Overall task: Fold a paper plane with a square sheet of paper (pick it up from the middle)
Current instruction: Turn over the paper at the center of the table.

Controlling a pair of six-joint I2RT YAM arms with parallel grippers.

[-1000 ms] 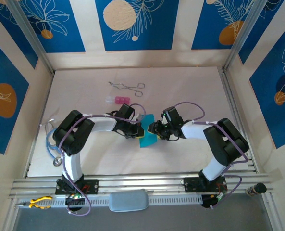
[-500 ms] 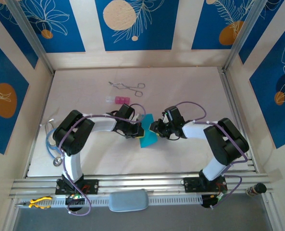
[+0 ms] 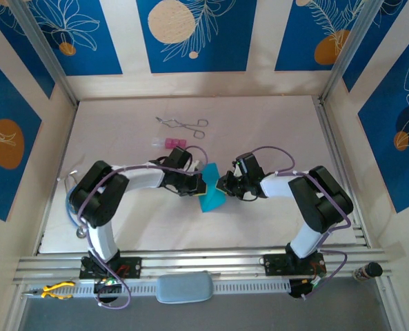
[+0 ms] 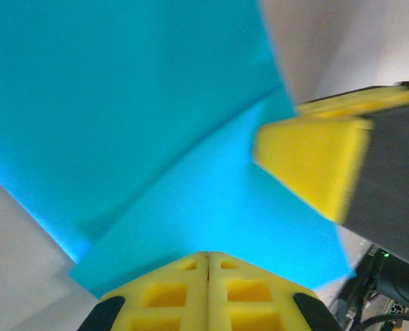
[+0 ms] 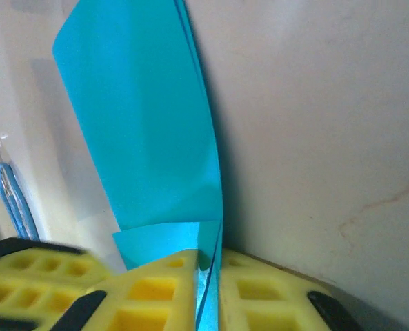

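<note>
The cyan paper's lower end (image 4: pixel 201 214) is slanted and crooked between my grippers, so my right gripper needs to put the paper down flat and straight before my left gripper grabs its edge (image 4: pixel 28 215).
The cyan sheet of paper (image 3: pixel 213 193), folded into layers, is held up over the middle of the table between both grippers. My left gripper (image 3: pixel 200 185) is shut on its left edge; in the left wrist view the yellow fingertips (image 4: pixel 207 255) meet at the paper's (image 4: pixel 156 103) lower edge. My right gripper (image 3: pixel 223 185) is shut on the right side. In the right wrist view the paper (image 5: pixel 149 138) runs edge-on between its fingertips (image 5: pixel 207 258). The right gripper's yellow finger (image 4: pixel 314 165) shows blurred in the left wrist view.
Metal forceps (image 3: pixel 183 124) and a small pink block (image 3: pixel 172 143) lie farther back on the white table (image 3: pixel 273 131). A stethoscope (image 3: pixel 73 203) lies at the left edge. Yellow pliers (image 3: pixel 56 289) rest on the front rail.
The right gripper's jaws have closed onto the paper. The left arm's elbow has shifted slightly left. The paper stays in about the same place.
</note>
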